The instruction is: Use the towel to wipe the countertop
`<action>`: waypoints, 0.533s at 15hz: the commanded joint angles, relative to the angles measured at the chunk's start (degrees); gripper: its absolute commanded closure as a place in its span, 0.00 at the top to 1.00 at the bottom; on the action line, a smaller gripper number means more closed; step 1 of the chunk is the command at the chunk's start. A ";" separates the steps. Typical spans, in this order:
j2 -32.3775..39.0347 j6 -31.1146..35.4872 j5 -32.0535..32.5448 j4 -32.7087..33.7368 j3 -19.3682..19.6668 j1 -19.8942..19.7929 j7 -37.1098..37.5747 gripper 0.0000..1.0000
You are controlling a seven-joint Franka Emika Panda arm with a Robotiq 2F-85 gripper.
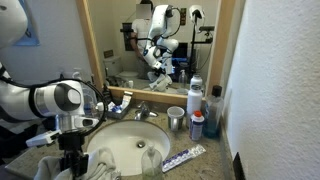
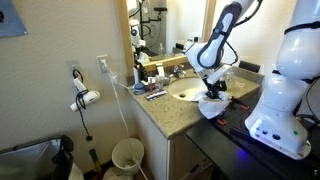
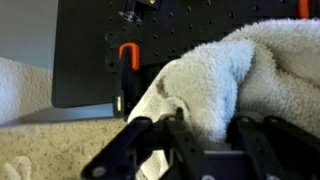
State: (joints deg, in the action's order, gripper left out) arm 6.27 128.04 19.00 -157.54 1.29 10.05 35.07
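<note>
Next, I pull the towel back across the open countertop [image 2: 178, 113] beside the sink, as the towel already reaches over the black stand at the countertop's front edge [image 2: 210, 113].
A white towel [image 3: 220, 70] lies bunched at the front edge of the speckled countertop [image 3: 40, 155]. In the wrist view my gripper [image 3: 205, 135] has its dark fingers on either side of a fold of the towel and is shut on it. In both exterior views the gripper [image 1: 70, 160] [image 2: 212, 97] points down at the counter's front edge beside the sink, with the towel [image 2: 210, 109] under it. The countertop [image 2: 170, 112] is beige granite.
An oval sink [image 1: 130, 145] with a faucet [image 1: 140, 112] sits mid-counter. A metal cup [image 1: 176, 119], several bottles [image 1: 197, 125] and a toothpaste tube [image 1: 183, 157] stand to one side. A mirror [image 1: 150, 40] is behind. A trash bin [image 2: 127, 155] stands on the floor.
</note>
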 commanded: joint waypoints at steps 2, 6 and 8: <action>-4.34 2.67 8.11 -1.74 1.09 -3.86 9.83 0.06; -6.26 -2.71 15.33 -1.27 1.03 -6.22 19.22 0.06; -5.77 -3.56 12.67 -1.23 0.40 -6.80 17.22 0.06</action>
State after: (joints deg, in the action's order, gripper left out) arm 1.54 127.02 33.20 -158.83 2.76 4.50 52.40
